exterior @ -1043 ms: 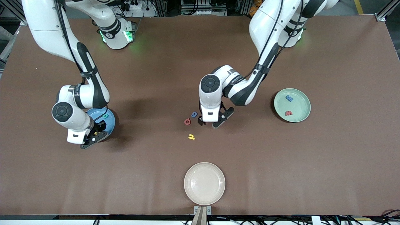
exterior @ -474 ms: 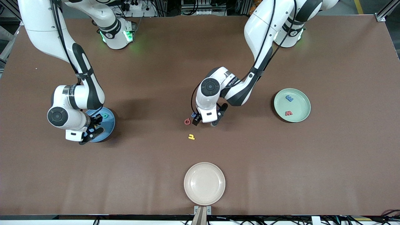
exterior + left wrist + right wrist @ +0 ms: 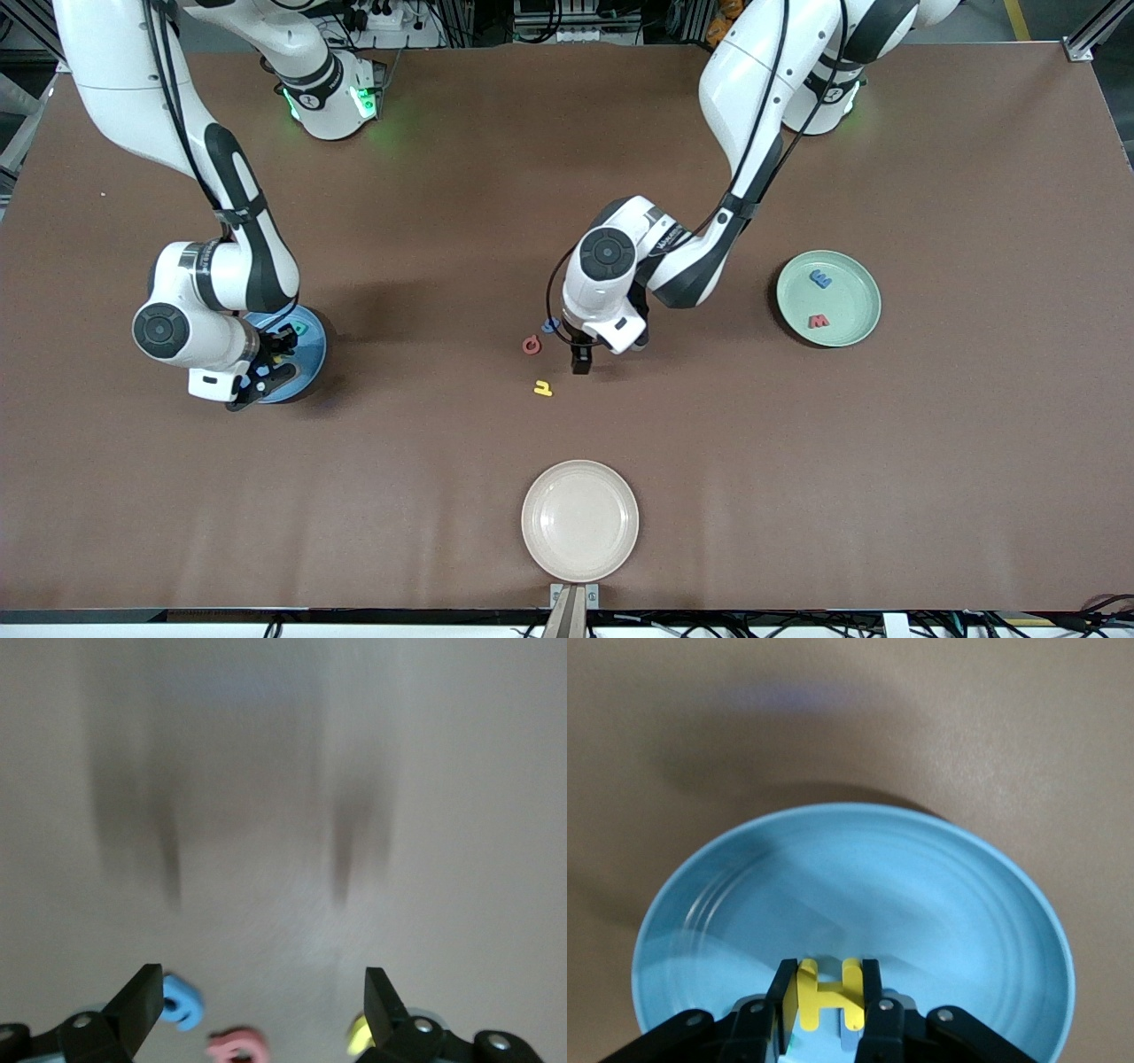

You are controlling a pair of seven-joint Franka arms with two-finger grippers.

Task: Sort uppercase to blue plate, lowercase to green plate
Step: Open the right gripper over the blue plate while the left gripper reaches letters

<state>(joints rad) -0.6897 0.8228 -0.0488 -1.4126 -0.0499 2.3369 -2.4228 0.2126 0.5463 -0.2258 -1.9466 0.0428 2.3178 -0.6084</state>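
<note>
Red Q point(image 3: 532, 345) is between my left gripper's fingers and blue g point(image 3: 549, 325) is next to a finger, so I should move my left gripper back over blue g before I close it.
My right gripper point(image 3: 828, 990) is shut on a yellow H point(image 3: 827, 994), low over the blue plate point(image 3: 859, 877). A teal R point(image 3: 299, 330) lies in that plate point(image 3: 310, 350). My left gripper point(image 3: 574, 347) hangs open over the table's middle, just above the loose letters. Blue g point(image 3: 550, 325) sits by one finger in the left wrist view, yellow h point(image 3: 542, 387) by the other, and red Q point(image 3: 532, 345) is between them. The green plate point(image 3: 850, 306), toward the left arm's end, holds a blue m point(image 3: 821, 279) and a red w point(image 3: 818, 321).
A cream-white plate point(image 3: 579, 520) stands near the table's edge closest to the front camera, with nothing in it. The right arm's elbow and wrist hang over part of the blue plate.
The left gripper has turned and moved over the loose letters, toward the yellow h. The right gripper shifted slightly over the blue plate, still holding the H.
</note>
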